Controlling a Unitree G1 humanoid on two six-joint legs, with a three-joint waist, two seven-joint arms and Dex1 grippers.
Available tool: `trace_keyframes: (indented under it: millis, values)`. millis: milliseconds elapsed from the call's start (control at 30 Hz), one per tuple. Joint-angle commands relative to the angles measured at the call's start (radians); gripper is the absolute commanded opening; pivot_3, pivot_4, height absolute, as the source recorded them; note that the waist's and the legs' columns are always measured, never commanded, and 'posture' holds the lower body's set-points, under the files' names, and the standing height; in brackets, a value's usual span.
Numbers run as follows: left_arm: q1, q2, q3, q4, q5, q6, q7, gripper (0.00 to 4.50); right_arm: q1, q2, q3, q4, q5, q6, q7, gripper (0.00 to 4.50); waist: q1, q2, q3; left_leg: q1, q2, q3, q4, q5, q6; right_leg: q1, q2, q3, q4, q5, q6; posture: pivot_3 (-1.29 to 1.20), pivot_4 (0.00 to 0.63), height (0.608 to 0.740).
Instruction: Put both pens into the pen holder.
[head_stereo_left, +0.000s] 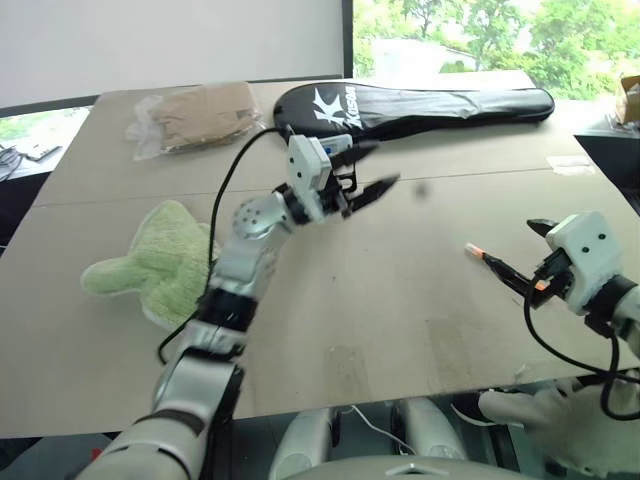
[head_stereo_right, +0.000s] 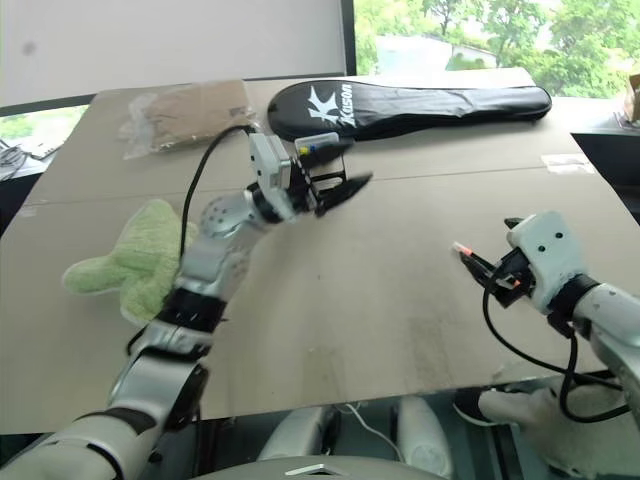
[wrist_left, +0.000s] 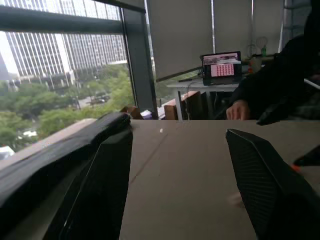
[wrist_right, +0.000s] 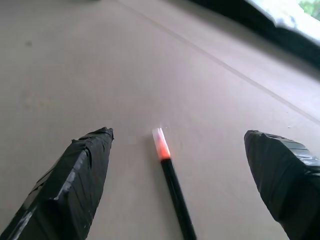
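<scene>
Next, I take the pen's middle (head_stereo_left: 506, 272) with my right gripper and pass the black pen, far from the pen holder (head_stereo_left: 335, 146), to my left gripper beside the holder.
A slim black pen with an orange-pink tip (head_stereo_left: 488, 262) lies on the brown table at the right. My right gripper (head_stereo_left: 527, 252) is at it, open, and in the right wrist view the pen (wrist_right: 172, 185) lies between the two spread fingers (wrist_right: 75, 185) without touching either. The other pen is hidden from me. The pen holder (head_stereo_right: 316, 149), a small black frame with a white face and coloured marks, shows just behind my left gripper (head_stereo_left: 386, 163). That gripper hovers over the table's middle, pointing right, open and with nothing between its fingers (wrist_left: 107, 190).
A long black racket bag (head_stereo_left: 420, 105) lies along the far edge. A clear plastic bag with brown contents (head_stereo_left: 195, 115) sits at the far left. A green plush toy (head_stereo_left: 160, 265) lies at the left. A person's hand (wrist_left: 239, 110) rests beyond the table.
</scene>
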Motion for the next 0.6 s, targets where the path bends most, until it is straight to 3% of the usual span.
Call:
trace_keyframes:
  millis: [33, 167, 333, 433, 567, 600]
  values:
    - [0.014, 0.097, 0.015, -0.246, -0.172, 0.308, -0.003, 3.1, -0.074, -0.043, -0.013, 0.128, 0.053, 0.062, 0.112, 4.5, 0.004, 0.0, 0.0, 0.002, 0.0, 0.0, 0.001, 0.0, 0.0, 0.001, 0.0, 0.0, 0.0, 0.0, 0.0, 0.0, 0.15, 0.74]
    - [0.042, 0.219, 0.02, -0.331, -0.179, 0.413, -0.074, 3.1, -0.244, -0.075, 0.101, 0.37, 0.052, 0.087, 0.265, 4.5, 0.003, 0.002, -0.001, 0.005, 0.0, 0.003, 0.001, 0.0, 0.0, 0.005, 0.002, 0.001, 0.0, 0.0, 0.0, 0.0, 0.15, 0.74]
    - [0.058, 0.226, 0.034, -0.349, -0.138, 0.418, -0.069, 3.1, -0.379, -0.083, 0.288, 0.559, -0.059, 0.033, 0.389, 4.5, 0.014, 0.002, 0.0, 0.002, 0.0, 0.002, 0.001, -0.001, 0.001, 0.002, 0.001, 0.0, -0.001, 0.0, 0.0, 0.0, 0.15, 0.74]
    - [0.064, 0.21, 0.042, -0.349, -0.121, 0.414, -0.056, 3.18, -0.425, -0.086, 0.363, 0.621, -0.09, 0.032, 0.459, 3.64, 0.015, 0.002, 0.0, 0.001, 0.0, 0.002, 0.001, -0.001, 0.001, 0.002, 0.0, 0.0, -0.002, 0.0, 0.0, 0.0, 0.15, 0.74]
    - [0.091, 0.198, 0.058, -0.36, -0.119, 0.419, -0.051, 3.18, -0.454, -0.085, 0.416, 0.703, -0.163, -0.008, 0.494, 1.78, 0.015, 0.002, 0.0, 0.001, 0.0, 0.002, 0.002, -0.001, 0.001, 0.002, 0.0, 0.0, -0.002, 0.0, 0.0, 0.0, 0.15, 0.74]
    - [0.097, 0.197, 0.064, -0.361, -0.124, 0.424, -0.052, 3.18, -0.457, -0.084, 0.416, 0.711, -0.176, -0.015, 0.494, 1.49, 0.015, 0.002, 0.0, 0.001, 0.0, 0.002, 0.001, -0.001, 0.001, 0.002, 0.0, 0.0, -0.002, 0.0, 0.0, 0.0, 0.15, 0.74]
